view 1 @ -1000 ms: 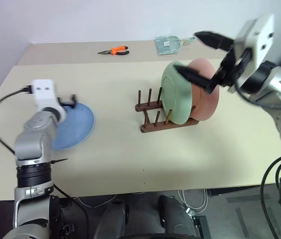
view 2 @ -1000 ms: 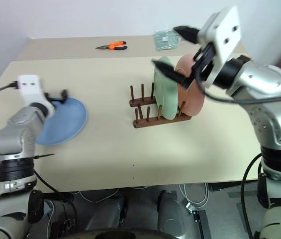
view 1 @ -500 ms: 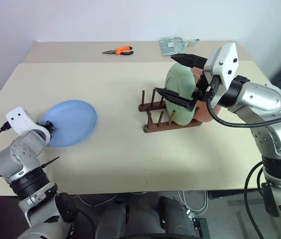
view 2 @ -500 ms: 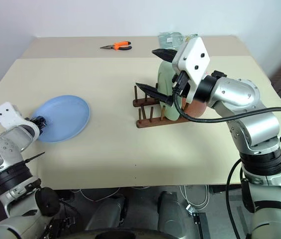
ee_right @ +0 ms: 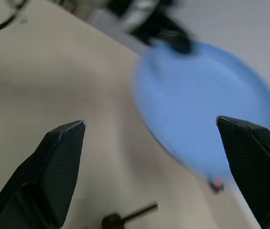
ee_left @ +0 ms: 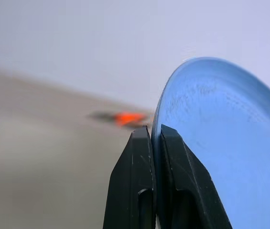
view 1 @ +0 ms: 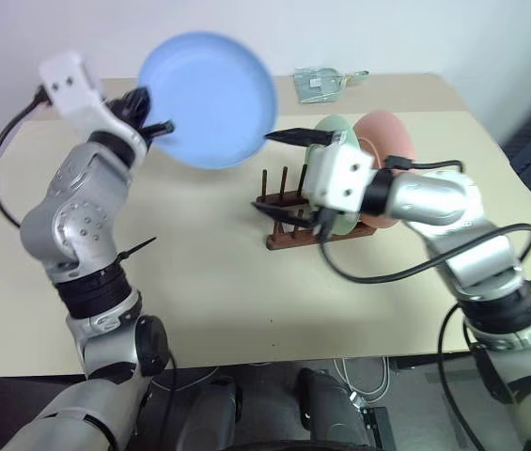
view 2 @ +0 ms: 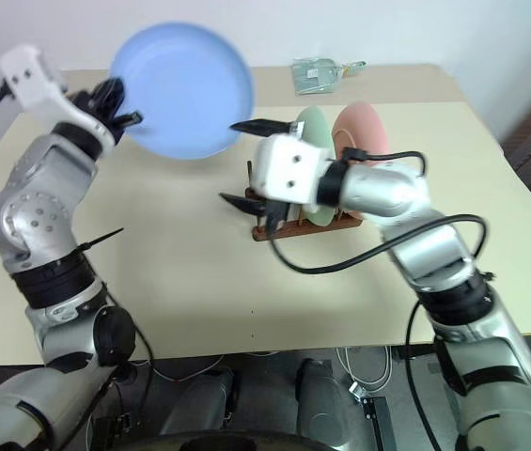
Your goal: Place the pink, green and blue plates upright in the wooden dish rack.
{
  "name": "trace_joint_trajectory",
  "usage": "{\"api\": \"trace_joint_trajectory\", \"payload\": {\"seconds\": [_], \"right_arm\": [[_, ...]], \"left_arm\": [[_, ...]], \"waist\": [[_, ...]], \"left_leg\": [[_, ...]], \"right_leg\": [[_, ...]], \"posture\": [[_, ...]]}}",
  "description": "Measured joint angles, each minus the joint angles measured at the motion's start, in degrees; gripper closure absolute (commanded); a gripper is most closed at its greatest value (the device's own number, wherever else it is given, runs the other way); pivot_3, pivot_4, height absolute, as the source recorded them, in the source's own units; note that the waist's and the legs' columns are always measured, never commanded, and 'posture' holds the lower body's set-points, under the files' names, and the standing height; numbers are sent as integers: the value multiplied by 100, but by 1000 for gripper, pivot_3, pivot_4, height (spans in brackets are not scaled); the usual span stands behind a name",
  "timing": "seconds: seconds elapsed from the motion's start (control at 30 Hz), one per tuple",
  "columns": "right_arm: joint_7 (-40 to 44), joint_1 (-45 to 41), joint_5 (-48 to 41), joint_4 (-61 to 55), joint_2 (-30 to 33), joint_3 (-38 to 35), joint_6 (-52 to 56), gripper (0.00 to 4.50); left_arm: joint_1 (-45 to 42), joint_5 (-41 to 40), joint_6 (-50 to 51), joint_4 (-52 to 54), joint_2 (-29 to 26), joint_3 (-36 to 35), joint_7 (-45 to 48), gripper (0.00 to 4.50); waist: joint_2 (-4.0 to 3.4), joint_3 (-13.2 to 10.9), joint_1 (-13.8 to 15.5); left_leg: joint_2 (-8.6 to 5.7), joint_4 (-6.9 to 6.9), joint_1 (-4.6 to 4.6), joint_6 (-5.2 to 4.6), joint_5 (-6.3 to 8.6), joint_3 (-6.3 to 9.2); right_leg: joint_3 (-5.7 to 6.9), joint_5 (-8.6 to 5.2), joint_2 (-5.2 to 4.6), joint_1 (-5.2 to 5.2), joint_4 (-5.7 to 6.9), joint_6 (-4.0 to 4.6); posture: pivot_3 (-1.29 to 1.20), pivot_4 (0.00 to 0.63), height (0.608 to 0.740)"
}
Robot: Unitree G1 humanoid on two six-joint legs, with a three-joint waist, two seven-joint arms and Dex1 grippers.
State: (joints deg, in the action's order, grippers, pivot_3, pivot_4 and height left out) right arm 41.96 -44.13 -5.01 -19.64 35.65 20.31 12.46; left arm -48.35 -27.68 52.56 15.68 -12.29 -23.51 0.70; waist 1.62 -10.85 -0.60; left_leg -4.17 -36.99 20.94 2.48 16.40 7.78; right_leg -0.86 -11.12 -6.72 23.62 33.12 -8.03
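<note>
My left gripper is holding the blue plate by the rim [view 1: 148, 105] farthest from the rack. So next my right gripper grabs the opposite rim [view 1: 264, 130] and turns the plate upright.
My left gripper [view 1: 155, 124] is shut on the rim of the blue plate [view 1: 210, 99] and holds it tilted in the air above the table's far left. In the left wrist view both fingers [ee_left: 142, 157] pinch the plate's edge [ee_left: 221, 143]. The green plate [view 1: 337, 129] and the pink plate [view 1: 389, 141] stand upright in the right half of the wooden dish rack [view 1: 288, 241]. My right gripper [view 1: 286, 176] is open in front of the rack's free pegs, facing the blue plate [ee_right: 206, 119], with nothing between its fingers.
A clear green dustpan [view 1: 321, 85] lies at the table's far edge. Orange pliers [ee_left: 127, 118] show blurred behind the blue plate's rim. Bare tabletop [view 1: 218, 282] stretches in front of and left of the rack.
My left gripper has shut on the blue plate's rim and lifted it off the table, up and to the right. The open right gripper moved left and down, in front of the rack.
</note>
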Motion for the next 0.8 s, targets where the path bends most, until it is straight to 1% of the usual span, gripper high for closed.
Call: {"api": "trace_joint_trajectory", "payload": {"seconds": [0.1, 0.17, 0.2, 0.27, 0.3, 0.37, 0.43, 0.47, 0.5, 0.53, 0.57, 0.63, 0.67, 0.7, 0.8], "right_arm": [[-183, -268, 816, 675, -152, 281, -513, 0], [-231, -326, 1118, 952, -225, 301, -740, 0], [-231, -329, 1236, 1032, -247, 321, -835, 254], [-229, -328, 1468, 1175, -298, 375, -1011, 908], [-227, -328, 1546, 1212, -317, 379, -1054, 1317], [-222, -328, 1628, 1226, -334, 367, -1099, 2452], [-217, -326, 1694, 1225, -360, 361, -1134, 3428], [-214, -325, 1737, 1225, -364, 355, -1151, 4000], [-188, -317, 1779, 1223, -364, 363, -1169, 4450], [-176, -289, 1802, 1223, -383, 366, -1180, 4500], [-183, -287, 1827, 1223, -405, 355, -1182, 4500], [-202, -284, 1815, 1220, -471, 273, -1162, 4500], [-212, -281, 1798, 1220, -510, 222, -1157, 4500], [-219, -281, 1713, 1213, -595, 113, -1134, 4500], [-223, -281, 1316, 1123, -809, -279, -933, 4500]], "left_arm": [[-125, -170, 152, 139, 70, 257, 12, 4448], [-131, -210, 248, 146, 110, 310, -54, 4448], [-131, -232, 298, 154, 118, 334, -86, 4483], [-128, -290, 358, 199, 153, 380, -127, 4500], [-122, -298, 371, 236, 160, 402, -144, 4500], [-104, -305, 412, 292, 147, 428, -185, 4500], [-37, -308, 427, 294, 110, 423, -194, 4500], [0, -309, 426, 292, 105, 423, -191, 4171], [17, -315, 403, 289, 104, 402, -187, 3818], [15, -368, 323, 287, 115, 366, -185, 3485], [6, -417, 246, 273, 133, 308, -211, 2955], [-96, -486, -97, 155, 206, -25, -351, 1865], [-152, -490, -250, 98, 202, -162, -419, 1482], [-218, -454, -511, -19, 146, -312, -526, 1482], [-185, -65, -1219, -412, -339, -614, -746, 1482]], "waist": [[0, 0, -13], [0, 0, -12], [0, 0, -12], [0, 0, -12], [0, 0, -12], [0, 0, -11], [0, 0, -11], [0, 0, -12], [0, 0, -12], [0, 0, -12], [-1, -1, -11], [0, -1, -6], [0, -1, -7], [0, -1, -19], [0, -1, -32]], "left_leg": [[-1, 0, -2, 0, -1, 1], [0, 3, -1, 1, -1, 5], [0, 3, -1, 1, -1, 6], [-1, 2, -1, 1, -2, 5], [-1, 2, -1, 1, -2, 5], [-1, 2, -1, 2, -2, 6], [-1, 2, -3, 3, -2, 6], [-1, 2, -3, 3, -3, 6], [0, 2, -3, 3, -3, 6], [0, 2, -2, 3, -3, 7], [-1, 2, -2, 3, -3, 6], [0, 2, -2, 5, -4, 9], [0, 2, -2, 5, -4, 8], [1, 4, -4, 7, -5, 8], [1, 14, -16, 32, -20, 6]], "right_leg": [[-2, 6, 1, 1, 2, 9], [-2, 6, 2, 2, 3, 11], [-2, 6, 3, 2, 3, 11], [-2, 6, 3, 2, 3, 11], [-3, 6, 3, 2, 3, 12], [-3, 6, 3, 1, 4, 12], [-3, 6, 4, 1, 6, 12], [-3, 6, 4, 1, 6, 12], [-3, 6, 4, 1, 6, 12], [-3, 6, 5, 1, 6, 12], [-4, 6, 4, 1, 6, 12], [-3, 7, 5, 1, 5, 12], [-3, 7, 5, 2, 5, 12], [-4, 7, 6, 2, 6, 13], [-7, 7, 8, 1, 7, 14]], "posture": [[0, 150, 740], [0, 150, 740], [0, 150, 740], [0, 150, 740], [0, 150, 740], [0, 150, 740], [0, 150, 740], [0, 150, 740], [0, 150, 740], [0, 150, 740], [0, 150, 740], [0, 150, 740], [0, 150, 740], [0, 150, 740], [0, 150, 740]]}}
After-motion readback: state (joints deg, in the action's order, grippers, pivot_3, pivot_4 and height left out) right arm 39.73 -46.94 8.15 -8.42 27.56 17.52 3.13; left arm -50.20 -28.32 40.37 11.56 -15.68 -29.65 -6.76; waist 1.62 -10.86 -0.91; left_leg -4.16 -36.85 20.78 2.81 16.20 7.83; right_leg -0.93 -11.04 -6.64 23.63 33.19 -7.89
